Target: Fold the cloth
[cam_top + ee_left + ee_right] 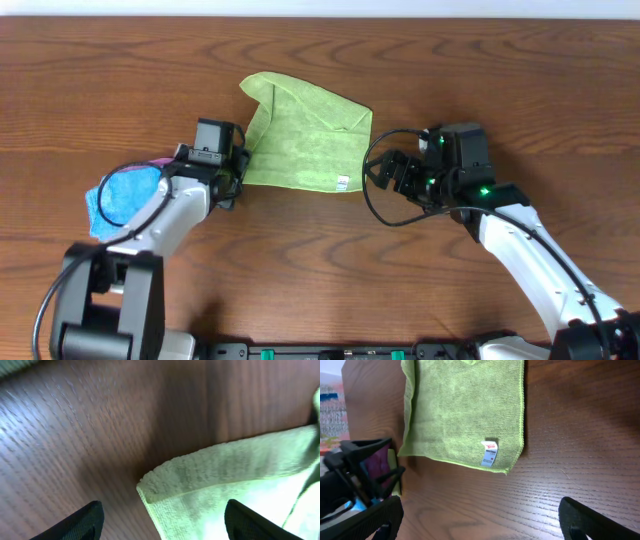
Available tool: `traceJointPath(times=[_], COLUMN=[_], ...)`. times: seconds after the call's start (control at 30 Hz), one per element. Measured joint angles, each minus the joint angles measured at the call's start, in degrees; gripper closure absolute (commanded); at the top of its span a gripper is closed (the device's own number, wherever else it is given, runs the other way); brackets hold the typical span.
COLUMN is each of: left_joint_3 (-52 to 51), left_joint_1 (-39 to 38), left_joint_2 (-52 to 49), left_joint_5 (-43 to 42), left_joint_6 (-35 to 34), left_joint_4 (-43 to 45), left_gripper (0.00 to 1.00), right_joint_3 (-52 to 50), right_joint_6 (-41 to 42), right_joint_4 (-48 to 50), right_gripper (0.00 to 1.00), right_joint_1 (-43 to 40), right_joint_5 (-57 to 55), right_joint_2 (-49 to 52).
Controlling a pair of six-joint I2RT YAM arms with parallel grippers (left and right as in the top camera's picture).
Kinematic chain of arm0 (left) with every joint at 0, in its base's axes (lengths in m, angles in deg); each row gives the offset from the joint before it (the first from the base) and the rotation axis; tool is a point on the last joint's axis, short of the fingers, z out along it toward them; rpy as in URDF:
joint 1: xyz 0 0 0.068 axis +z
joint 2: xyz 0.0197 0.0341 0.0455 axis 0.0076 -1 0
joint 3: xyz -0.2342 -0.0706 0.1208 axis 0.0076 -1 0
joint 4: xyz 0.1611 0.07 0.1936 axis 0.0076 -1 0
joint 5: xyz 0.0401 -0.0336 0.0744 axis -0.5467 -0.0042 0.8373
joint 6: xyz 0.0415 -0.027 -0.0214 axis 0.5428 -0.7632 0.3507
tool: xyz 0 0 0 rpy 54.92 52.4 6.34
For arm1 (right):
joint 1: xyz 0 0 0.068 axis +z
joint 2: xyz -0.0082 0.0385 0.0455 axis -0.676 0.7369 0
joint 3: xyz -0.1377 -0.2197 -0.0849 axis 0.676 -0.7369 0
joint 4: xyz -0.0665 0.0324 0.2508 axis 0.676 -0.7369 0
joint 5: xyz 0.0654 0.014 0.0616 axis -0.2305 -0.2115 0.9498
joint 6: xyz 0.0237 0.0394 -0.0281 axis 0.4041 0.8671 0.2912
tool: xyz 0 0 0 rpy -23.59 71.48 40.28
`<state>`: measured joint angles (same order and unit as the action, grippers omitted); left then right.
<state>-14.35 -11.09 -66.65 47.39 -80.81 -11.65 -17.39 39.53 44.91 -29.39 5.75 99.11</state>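
I can see the lime-green cloth lying far back with its edge folded over, so my left gripper and my right gripper should pull its front corners (249, 181) nearer before they fold it.
The lime-green cloth (305, 135) lies on the wooden table at centre back, partly folded over itself, with a small white tag (342, 183) near its front right corner. My left gripper (236, 172) is open at the cloth's front left corner, and the left wrist view shows that corner (210, 480) between the open fingers. My right gripper (385, 172) is open and empty, just right of the tagged corner and apart from it. The right wrist view shows the cloth (465, 410) and its tag (490, 453) ahead of the open fingers.
A blue cloth (118, 198) with a bit of pink cloth (158, 163) beside it lies at the left, under the left arm. The table's back edge runs along the top of the overhead view.
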Motion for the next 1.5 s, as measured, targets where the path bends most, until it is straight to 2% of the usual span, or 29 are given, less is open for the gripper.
traceJointPath(times=[0.3,0.53,0.67,0.7,0.73,0.83,0.97,1.37,1.5], left_joint_3=[0.0,0.1,0.2,0.2,0.2,0.2,0.2,0.2,0.2], left_joint_1=[0.0,0.0,0.0,0.0,0.0,0.0,0.0,0.0,0.0], left_joint_2=[-1.7,-4.4,-5.0,-5.2,-5.4,-5.7,-5.9,-5.9,-5.9], left_joint_5=[-1.0,-1.4,-1.4,-1.4,-1.4,-1.4,-1.6,-1.6,-1.6], left_joint_6=[0.0,0.3,1.0,1.8,1.7,2.0,3.0,5.2,6.3], left_joint_4=[3.7,6.4,6.4,6.4,6.4,6.4,6.4,6.3,6.3], left_gripper=[0.24,0.35,0.54,0.62,0.74,0.93,0.94,0.94,0.94], right_joint_3=[0.0,0.0,0.0,0.0,0.0,0.0,0.0,-0.5,-0.5], right_joint_6=[-0.1,-0.2,-0.2,-0.2,-0.2,-0.2,-0.2,1.6,2.5], right_joint_4=[-0.3,-0.2,-0.2,-0.2,-0.2,-0.2,0.5,10.8,13.2], right_gripper=[0.01,0.01,0.01,0.01,0.01,0.01,0.01,0.01,0.05], right_joint_1=[3.2,6.2,6.3,6.4,6.5,6.9,7.8,10.8,10.8], right_joint_5=[-0.1,-0.5,-0.9,-1.1,-1.2,-1.7,-2.5,-3.2,-3.2], right_joint_2=[0.0,0.0,0.0,0.0,0.0,0.2,2.5,14.9,17.2])
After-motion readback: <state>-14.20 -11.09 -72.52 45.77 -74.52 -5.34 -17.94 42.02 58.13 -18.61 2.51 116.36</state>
